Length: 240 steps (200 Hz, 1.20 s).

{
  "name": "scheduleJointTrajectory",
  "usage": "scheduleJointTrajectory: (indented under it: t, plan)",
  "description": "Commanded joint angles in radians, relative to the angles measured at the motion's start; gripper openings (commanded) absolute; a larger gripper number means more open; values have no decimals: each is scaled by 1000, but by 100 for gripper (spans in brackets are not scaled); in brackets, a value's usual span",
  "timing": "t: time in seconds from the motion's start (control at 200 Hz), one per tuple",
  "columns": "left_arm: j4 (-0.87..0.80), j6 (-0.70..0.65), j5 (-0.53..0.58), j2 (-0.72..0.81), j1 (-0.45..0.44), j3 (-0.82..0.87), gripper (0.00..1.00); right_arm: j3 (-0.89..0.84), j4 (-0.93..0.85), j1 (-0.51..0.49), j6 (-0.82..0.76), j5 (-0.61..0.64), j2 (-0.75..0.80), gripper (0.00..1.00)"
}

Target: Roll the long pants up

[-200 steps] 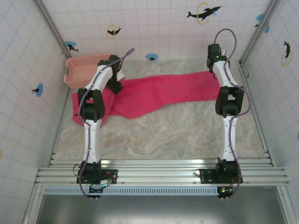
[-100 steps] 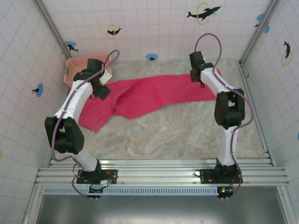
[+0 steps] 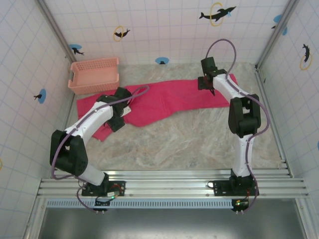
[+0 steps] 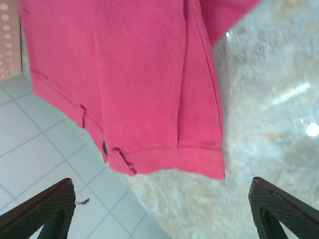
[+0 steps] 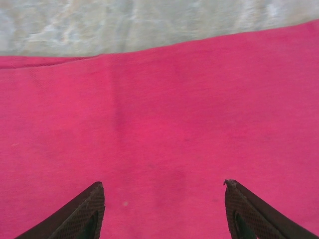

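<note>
I should take the long pants with both grippers and pull them toward the open marbled surface before rolling them, because the waist end [image 3: 85,106] is crowded against the basket.
The long pants [image 3: 164,99] lie flat across the back of the table, waist end at the left, leg ends at the right. My left gripper [image 3: 115,119] hovers over the waist end. In the left wrist view it [image 4: 159,183] is open wide, with bare table between its fingertips just short of the waistband [image 4: 169,157] and its dark button [image 4: 104,147]. My right gripper [image 3: 205,85] is over the leg part near the right end. In the right wrist view it [image 5: 163,184] stands open above the smooth pink-red cloth [image 5: 164,109], holding nothing.
A salmon-pink lattice basket [image 3: 94,74] stands at the back left, just behind the waist end; its wall [image 4: 7,40] shows in the left wrist view. Tiled walls close the table on three sides. Marbled table surface [image 3: 179,139] lies in front of the pants.
My left arm swung from beside the basket forward to the waist end's front edge. My right gripper moved left along the leg, then held still.
</note>
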<state>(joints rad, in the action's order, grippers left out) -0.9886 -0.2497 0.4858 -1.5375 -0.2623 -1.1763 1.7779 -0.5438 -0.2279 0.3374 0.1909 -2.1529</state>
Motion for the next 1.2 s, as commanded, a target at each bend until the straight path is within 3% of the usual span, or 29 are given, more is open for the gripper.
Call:
scheduleJointTrajectory:
  t: [0.0, 0.13, 0.265, 0.41, 0.495, 0.631, 0.686, 0.896, 0.976, 1.096, 1.196]
  plan:
    - [-153, 126, 82, -43, -12, 4, 89, 9, 44, 0, 31, -84, -59, 65]
    - [-196, 197, 101, -149, -1, 0, 87, -31, 82, -1, 28, -107, -43, 65]
    - [-246, 247, 80, -293, 2, -61, 77, -59, 80, 0, 10, -90, -12, 65]
    - [-195, 253, 69, -345, 6, -23, 74, -78, 85, 10, -1, -84, 12, 64]
    - [-155, 262, 30, -351, 23, 9, 61, -83, 89, 16, -8, -78, 26, 64]
    - [-129, 280, 71, -403, 40, 20, 55, -76, 92, 18, -26, -65, 42, 64]
    - [-128, 287, 85, -445, 47, 20, 48, -74, 90, 20, -34, -60, 49, 64]
    - [-123, 314, 160, -545, 48, -23, 44, -83, 93, 37, -51, -54, 71, 64]
    - [-74, 304, 152, -543, 50, -13, 32, -84, 94, 41, -54, -53, 78, 64]
    - [-42, 295, 151, -545, 56, 0, 0, -90, 93, 42, -68, -48, 88, 64]
    - [-15, 291, 135, -524, 68, 6, 0, -95, 90, 44, -74, -42, 92, 63]
